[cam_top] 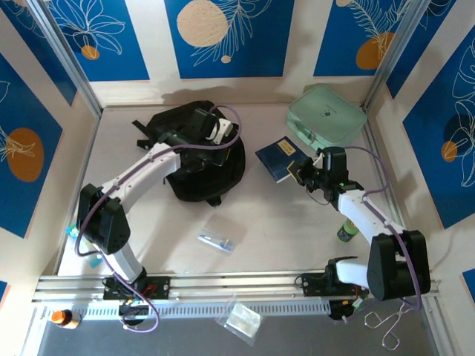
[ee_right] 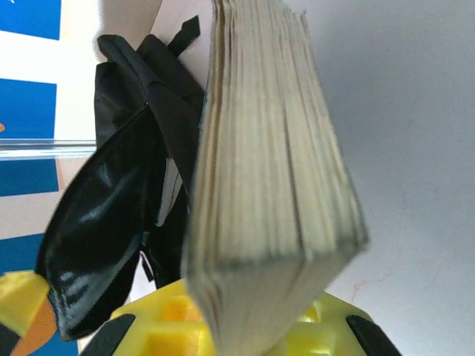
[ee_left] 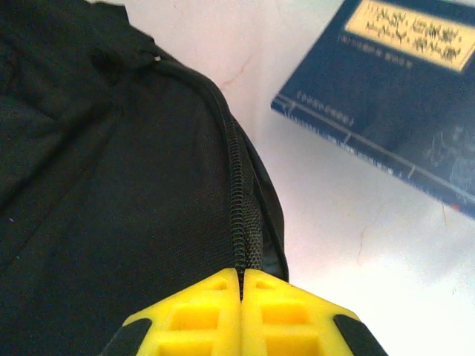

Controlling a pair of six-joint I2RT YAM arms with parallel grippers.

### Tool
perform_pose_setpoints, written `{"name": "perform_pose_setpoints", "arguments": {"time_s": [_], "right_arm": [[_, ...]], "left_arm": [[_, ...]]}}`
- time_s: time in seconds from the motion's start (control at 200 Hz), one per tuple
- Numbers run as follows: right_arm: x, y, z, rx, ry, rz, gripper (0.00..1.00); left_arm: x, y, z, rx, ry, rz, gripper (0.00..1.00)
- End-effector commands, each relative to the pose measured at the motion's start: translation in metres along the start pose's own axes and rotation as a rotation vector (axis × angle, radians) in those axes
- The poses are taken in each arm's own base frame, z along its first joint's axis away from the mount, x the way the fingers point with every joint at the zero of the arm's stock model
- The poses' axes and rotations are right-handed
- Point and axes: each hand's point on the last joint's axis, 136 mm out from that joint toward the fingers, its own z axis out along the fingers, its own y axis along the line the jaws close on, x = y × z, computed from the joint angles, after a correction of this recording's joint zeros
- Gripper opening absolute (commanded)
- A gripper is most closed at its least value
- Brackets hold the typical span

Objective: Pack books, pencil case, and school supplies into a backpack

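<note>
Next, my left gripper pulls the zip edge (ee_left: 236, 185) up before my right gripper slides the book in, because the backpack's opening (ee_right: 171, 191) is a narrow gap beside the book.
The black backpack (cam_top: 197, 167) lies at the back centre-left of the table. My left gripper (cam_top: 223, 141) is over its right side; in the left wrist view its yellow fingers (ee_left: 200, 311) are shut on the backpack's zip line (ee_left: 239, 222). A dark-blue book with a yellow label (cam_top: 280, 157) is tilted up just right of the backpack, and my right gripper (cam_top: 302, 172) is shut on its near edge. The right wrist view shows the book's page edges (ee_right: 274, 170) rising from the gripper (ee_right: 252, 315), with the backpack (ee_right: 119, 200) beyond. The transparent pencil case (cam_top: 217, 241) lies flat near the front centre.
A mint-green case (cam_top: 326, 119) sits at the back right corner. A small green bottle (cam_top: 346, 230) stands beside the right arm. A clear plastic bag (cam_top: 241, 319) lies past the front rail, and an orange-capped item (cam_top: 65, 318) sits at the front left.
</note>
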Motion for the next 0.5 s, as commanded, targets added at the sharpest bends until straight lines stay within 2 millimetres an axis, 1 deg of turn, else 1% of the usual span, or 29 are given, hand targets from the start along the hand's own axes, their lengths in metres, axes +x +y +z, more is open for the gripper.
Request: {"name": "perform_pose_setpoints", "arguments": {"time_s": [0.0,0.195,0.305,0.425,0.495], "right_arm": [[0.011,0.023,-0.005,-0.095,0.007,-0.084,0.02],[0.032,0.051,0.004,-0.183,0.058,-0.135,0.02],[0.047,0.062,0.013,-0.197,0.103,-0.153,0.02],[0.062,0.069,0.026,-0.199,0.154,-0.156,0.02],[0.069,0.077,0.031,-0.223,0.182,-0.156,0.02]], "left_arm": [[-0.042,-0.014,-0.020,0.053,-0.144,0.041,0.00],[-0.064,-0.027,-0.023,0.114,-0.197,0.030,0.00],[-0.073,-0.034,-0.028,0.154,-0.227,0.031,0.00],[-0.079,-0.043,-0.034,0.202,-0.253,0.036,0.00],[-0.081,-0.047,-0.037,0.224,-0.265,0.044,0.00]]}}
